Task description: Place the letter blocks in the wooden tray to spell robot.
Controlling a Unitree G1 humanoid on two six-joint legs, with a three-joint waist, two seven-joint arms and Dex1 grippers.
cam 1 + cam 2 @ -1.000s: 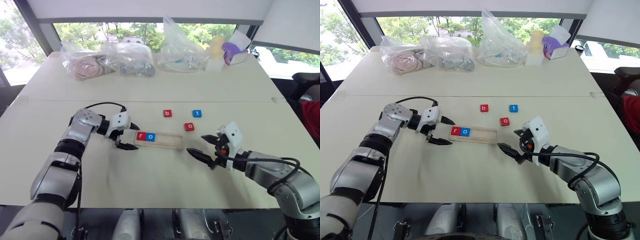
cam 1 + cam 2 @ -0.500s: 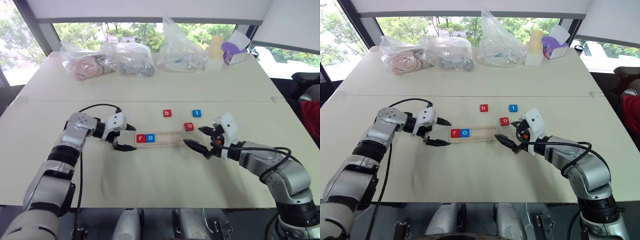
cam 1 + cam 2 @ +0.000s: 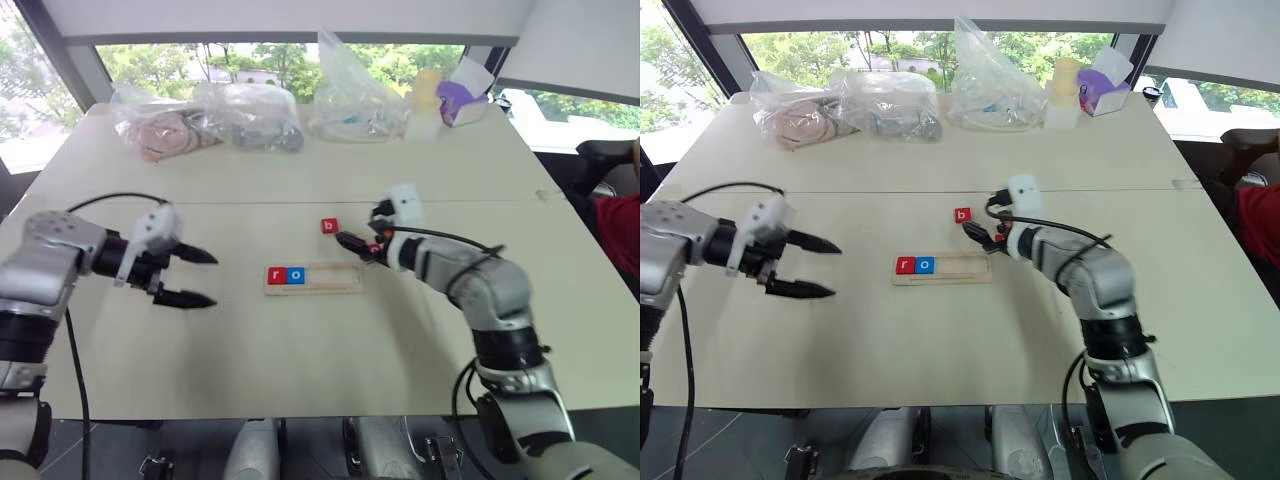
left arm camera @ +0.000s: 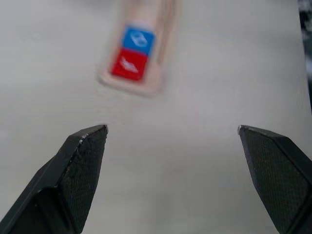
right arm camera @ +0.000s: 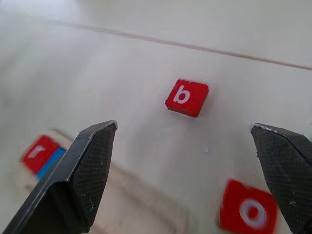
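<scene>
My right gripper should go on moving toward the red b block point(image 3: 329, 226) until its fingers are on either side of it, as the block point(image 5: 187, 97) lies ahead of the open fingers, clear of neighbours.
The wooden tray point(image 3: 325, 279) lies mid-table with a red r block point(image 3: 276, 275) and a blue o block point(image 3: 296, 275) in its left end. Beyond the tray lies a red b block point(image 3: 329, 226). A red o block point(image 5: 248, 210) lies near the tray's right end. My right gripper point(image 5: 184, 126) is open just above the table, over the tray's right end, pointing at the b block with the red o beside one finger. My left gripper point(image 3: 212, 279) is open and empty, well left of the tray, which it faces in the left wrist view point(image 4: 146, 78).
Several clear plastic bags point(image 3: 250, 115) with items, a pale bottle point(image 3: 430, 100) and a purple-topped box point(image 3: 460, 100) line the table's far edge. A person's red sleeve point(image 3: 620, 230) shows at the right edge.
My left gripper has drawn back from the tray's left end, leftward and up. My right gripper has reached forward and left to the b and red o blocks. The camera shifted too.
</scene>
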